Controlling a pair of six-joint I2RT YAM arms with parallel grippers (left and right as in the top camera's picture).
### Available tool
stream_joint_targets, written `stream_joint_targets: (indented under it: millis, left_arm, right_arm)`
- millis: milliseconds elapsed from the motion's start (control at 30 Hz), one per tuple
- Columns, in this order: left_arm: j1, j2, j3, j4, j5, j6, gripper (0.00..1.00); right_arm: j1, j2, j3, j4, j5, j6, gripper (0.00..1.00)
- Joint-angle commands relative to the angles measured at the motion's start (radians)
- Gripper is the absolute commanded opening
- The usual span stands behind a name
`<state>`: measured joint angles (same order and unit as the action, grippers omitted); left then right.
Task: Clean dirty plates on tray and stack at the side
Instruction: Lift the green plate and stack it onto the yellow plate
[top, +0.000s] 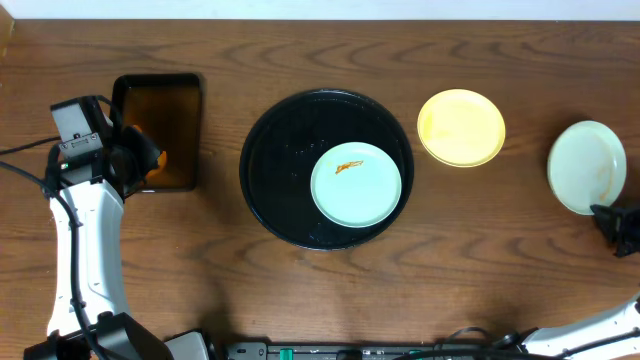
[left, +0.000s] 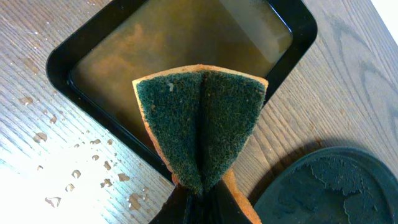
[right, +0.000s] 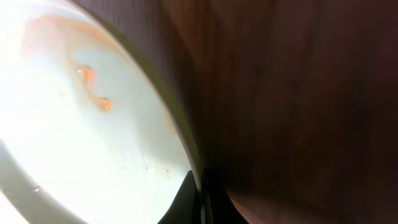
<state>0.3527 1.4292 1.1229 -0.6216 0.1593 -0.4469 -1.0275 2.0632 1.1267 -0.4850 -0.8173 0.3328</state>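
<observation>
The mint-blue plate (top: 586, 165) is in my right gripper at the table's edge, away from the pale yellow plate (top: 461, 128), so I should bring it inward and stack it there.
The round black tray (top: 275, 170) sits mid-table and holds one mint-blue plate (top: 356, 183) with an orange smear. The pale yellow plate (top: 461, 127) lies on the table to the tray's right. A second mint-blue plate (top: 587, 167) is at the far right. My right gripper (top: 608, 214) is shut on its rim, and the right wrist view shows my right gripper's fingers (right: 202, 199) clamping the edge of that mint-blue plate (right: 93, 124), which carries faint orange marks. My left gripper (top: 143, 160) is shut on a folded green-and-orange sponge (left: 202, 124) over the rectangular tray's near edge.
The rectangular black tray (top: 160, 110) with brownish liquid stands at the far left; it also shows in the left wrist view (left: 186, 50). Water drops (left: 93, 174) lie on the wood beside it. The round tray's wet rim (left: 329, 186) shows at the lower right.
</observation>
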Motion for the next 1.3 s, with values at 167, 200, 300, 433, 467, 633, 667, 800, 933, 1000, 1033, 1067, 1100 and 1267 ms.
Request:
stream_joint_targets:
  millis: [167,200,300,433,467,633,667,800,933,1000,1033,1067,1100,1267]
  left_arm:
    - [0.002,0.002,-0.001,0.000,0.009,0.009,0.08]
    - [0.002,0.002,-0.001,0.000,0.009,0.009,0.08]
    - [0.002,0.002,-0.001,0.000,0.009,0.009,0.08]
    - [0.002,0.002,-0.001,0.001,0.009,0.009,0.08]
    - [0.002,0.002,-0.001,0.001,0.009,0.009,0.08]
    - [0.002,0.002,-0.001,0.001,0.009,0.009,0.08]
    - [0.002,0.002,-0.001,0.001,0.009,0.009,0.08]
    - [0.002,0.002,-0.001,0.001,0.009,0.009,0.08]
    - [0.002,0.002,-0.001,0.001,0.009,0.009,0.08]
    - [0.002,0.002,-0.001,0.001,0.009,0.009,0.08]
    - [0.002,0.002,-0.001,0.001,0.009,0.009,0.08]
    - [0.002,0.002,-0.001,0.001,0.009,0.009,0.08]
    - [0.002,0.002,-0.001,0.001,0.009,0.009,0.08]
    - [0.002,0.002,-0.001,0.000,0.009,0.009,0.08]
  right_arm:
    - [0.166,0.022,-0.006,-0.009,0.024,-0.016,0.02]
    - [0.195,0.016,0.002,-0.009,0.024,-0.015,0.02]
    - [0.298,-0.009,0.059,-0.029,0.024,-0.010,0.01]
    - [0.446,-0.024,0.181,-0.074,0.096,0.015,0.02]
    - [0.482,-0.024,0.213,-0.092,0.133,0.016,0.01]
    - [0.666,-0.024,0.349,-0.157,0.321,0.031,0.02]
    - [0.694,-0.024,0.364,-0.160,0.356,0.045,0.01]
    - [0.801,-0.024,0.388,-0.151,0.539,0.123,0.01]
    - [0.854,-0.023,0.388,-0.156,0.662,0.146,0.01]
    - [0.861,-0.023,0.388,-0.159,0.675,0.146,0.01]
    - [0.861,-0.023,0.388,-0.162,0.675,0.148,0.01]
    - [0.858,-0.023,0.388,-0.167,0.679,0.154,0.02]
    - [0.856,-0.023,0.388,-0.171,0.679,0.154,0.02]
    - [0.838,-0.023,0.388,-0.203,0.678,0.160,0.02]
